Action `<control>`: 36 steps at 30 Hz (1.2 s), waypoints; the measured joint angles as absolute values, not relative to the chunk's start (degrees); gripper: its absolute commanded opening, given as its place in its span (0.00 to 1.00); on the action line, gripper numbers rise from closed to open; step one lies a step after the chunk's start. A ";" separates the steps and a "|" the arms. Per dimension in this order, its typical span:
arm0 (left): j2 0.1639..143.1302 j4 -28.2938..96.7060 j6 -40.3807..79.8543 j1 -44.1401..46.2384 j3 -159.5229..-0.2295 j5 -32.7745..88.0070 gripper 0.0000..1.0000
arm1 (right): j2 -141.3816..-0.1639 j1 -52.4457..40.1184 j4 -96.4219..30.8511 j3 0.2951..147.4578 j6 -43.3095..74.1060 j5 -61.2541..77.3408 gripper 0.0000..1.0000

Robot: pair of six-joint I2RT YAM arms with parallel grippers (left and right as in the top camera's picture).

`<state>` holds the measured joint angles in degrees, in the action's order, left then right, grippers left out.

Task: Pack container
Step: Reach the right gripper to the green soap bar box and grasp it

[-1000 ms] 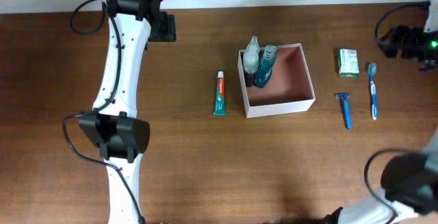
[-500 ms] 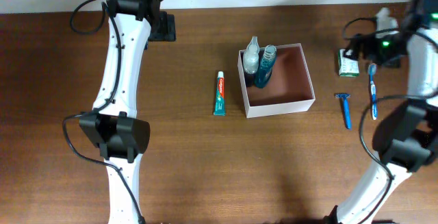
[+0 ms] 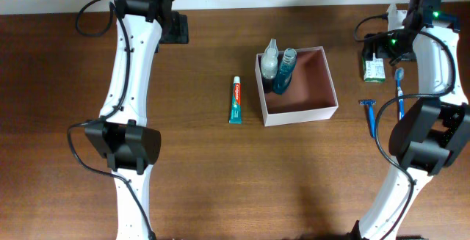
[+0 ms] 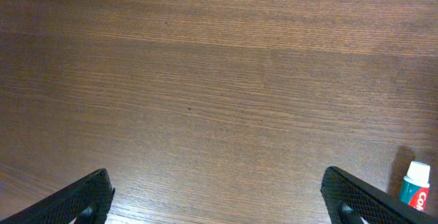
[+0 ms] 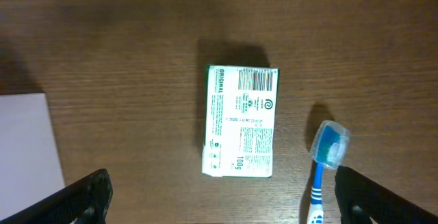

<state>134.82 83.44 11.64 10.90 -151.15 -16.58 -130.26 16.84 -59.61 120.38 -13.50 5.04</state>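
Note:
The soap packet's narrow width (image 3: 374, 70) is in line with the open fingers of my right gripper. I should go on moving them down until they are around its long sides (image 5: 274, 122), then close them.
The container (image 3: 301, 114) is a square white-walled box with a reddish-brown inside at the table's middle; its wall shows in the right wrist view (image 5: 24, 155). Two bottles (image 3: 277, 67) stand in its left corner. A green-white soap packet (image 3: 373, 69) lies to its right, also seen in the right wrist view (image 5: 241, 121). My right gripper (image 3: 380, 49) hovers over the packet, open and empty (image 5: 222, 203). My left gripper (image 3: 172, 28) is at the far left back, open and empty (image 4: 219, 200).
A toothpaste tube (image 3: 236, 100) lies left of the container; its cap shows in the left wrist view (image 4: 415, 186). A blue toothbrush (image 3: 400, 97) (image 5: 325, 155) and a blue razor (image 3: 369, 115) lie right of the container, near the soap packet.
My right arm has swung in from the table's right edge to above the soap packet. The left arm and all objects have not moved.

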 measured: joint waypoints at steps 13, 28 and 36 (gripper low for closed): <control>134.82 83.13 11.64 10.90 -151.15 -16.58 0.99 | -136.20 16.51 -58.19 120.44 -13.50 4.47 0.99; 134.82 83.11 11.66 10.90 -151.15 -16.58 0.99 | -140.33 16.51 -57.28 120.44 -13.47 4.29 0.93; 134.82 83.09 11.64 10.90 -151.15 -16.75 0.99 | -140.59 16.51 -56.29 120.44 -13.47 4.27 0.83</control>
